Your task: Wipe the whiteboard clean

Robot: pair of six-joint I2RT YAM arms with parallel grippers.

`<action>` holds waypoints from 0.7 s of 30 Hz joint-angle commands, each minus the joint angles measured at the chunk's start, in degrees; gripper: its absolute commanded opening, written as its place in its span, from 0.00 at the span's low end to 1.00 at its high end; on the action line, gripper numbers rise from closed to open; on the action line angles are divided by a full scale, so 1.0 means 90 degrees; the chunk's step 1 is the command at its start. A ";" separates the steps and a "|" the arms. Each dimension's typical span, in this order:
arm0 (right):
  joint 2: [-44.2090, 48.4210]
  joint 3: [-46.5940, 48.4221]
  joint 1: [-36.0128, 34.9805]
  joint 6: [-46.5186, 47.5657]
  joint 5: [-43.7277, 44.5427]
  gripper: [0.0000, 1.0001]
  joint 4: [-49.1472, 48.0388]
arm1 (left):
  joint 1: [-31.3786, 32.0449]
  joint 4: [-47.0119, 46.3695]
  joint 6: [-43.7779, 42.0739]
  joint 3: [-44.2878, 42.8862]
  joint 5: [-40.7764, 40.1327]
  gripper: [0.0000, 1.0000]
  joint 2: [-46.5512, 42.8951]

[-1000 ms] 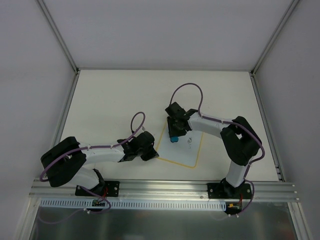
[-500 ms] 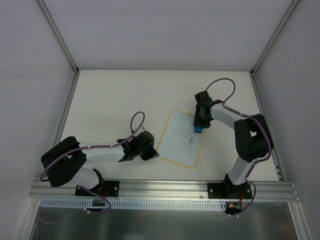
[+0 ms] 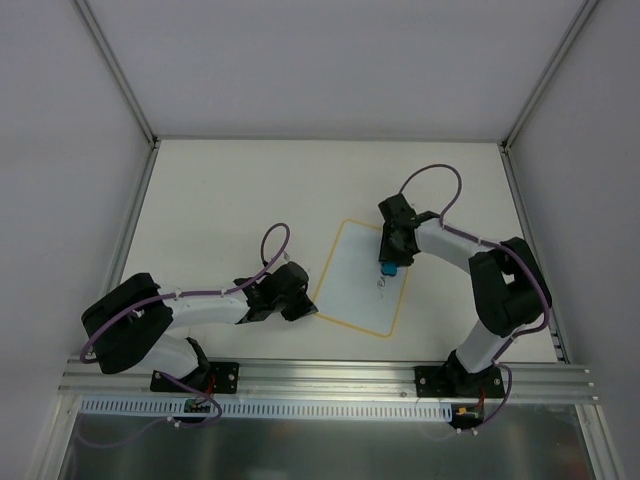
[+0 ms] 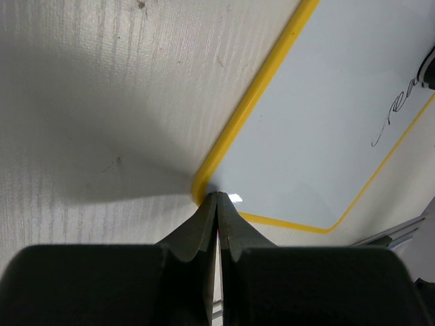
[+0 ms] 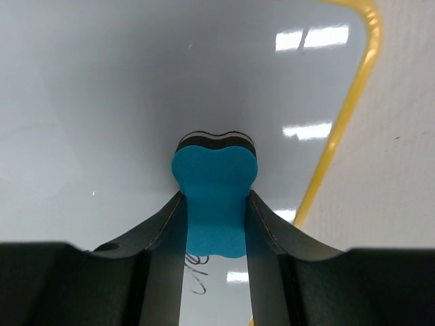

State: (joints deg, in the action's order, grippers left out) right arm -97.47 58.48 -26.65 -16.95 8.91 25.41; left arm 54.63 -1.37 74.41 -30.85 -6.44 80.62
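Note:
The dark handwriting (image 3: 381, 283) is on the near side of the blue eraser, so the robot's right gripper should drag the eraser back over it toward the whiteboard's near edge (image 3: 362, 328).
The whiteboard (image 3: 362, 280) lies flat at mid-table, white with a yellow rim, with a little dark handwriting (image 3: 384, 286) near its right side. My right gripper (image 3: 388, 262) is shut on a blue eraser (image 3: 387, 268) and presses it on the board's upper right part, just above the writing. In the right wrist view the blue eraser (image 5: 215, 198) sits between my fingers, with the writing (image 5: 197, 275) below it. My left gripper (image 3: 303, 312) is shut, its tips (image 4: 217, 198) at the board's near left corner (image 4: 201, 189). The writing (image 4: 401, 109) also shows there.
Aluminium frame posts (image 3: 118, 75) and white walls enclose the table. A metal rail (image 3: 330, 375) with both arm bases runs along the near edge. The right arm's elbow (image 3: 505, 290) stands right of the board.
My right gripper with the eraser swept from the board's upper left to its upper right edge, then came back slightly left and down toward the writing. The left arm has not moved.

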 commanded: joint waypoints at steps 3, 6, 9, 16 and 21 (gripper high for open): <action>0.0058 -0.0852 -0.1080 -0.0674 -0.0569 0.05 0.0312 | -0.0045 0.1040 -0.0192 0.0283 -0.0134 0.00 0.0300; 0.0176 -0.1038 -0.1705 -0.1045 -0.0774 0.05 0.0282 | -0.0045 0.1040 -0.0202 0.0274 -0.0125 0.00 0.0320; 0.0390 -0.1233 -0.2009 -0.1300 -0.0804 0.05 0.0292 | -0.0055 0.1031 -0.0202 0.0293 -0.0125 0.00 0.0300; 0.0782 -0.1157 -0.1620 -0.1125 -0.0044 0.05 0.0642 | -0.0055 0.1001 -0.0201 0.0313 -0.0115 0.00 0.0281; 0.0596 -0.0727 -0.0653 -0.0637 0.0270 0.05 0.0751 | -0.0074 0.1011 -0.0202 0.0352 -0.0115 0.00 0.0242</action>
State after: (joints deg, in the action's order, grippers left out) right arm -90.06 50.70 -37.28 -24.99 6.96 25.91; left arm 54.63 -1.37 74.39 -30.85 -6.37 80.62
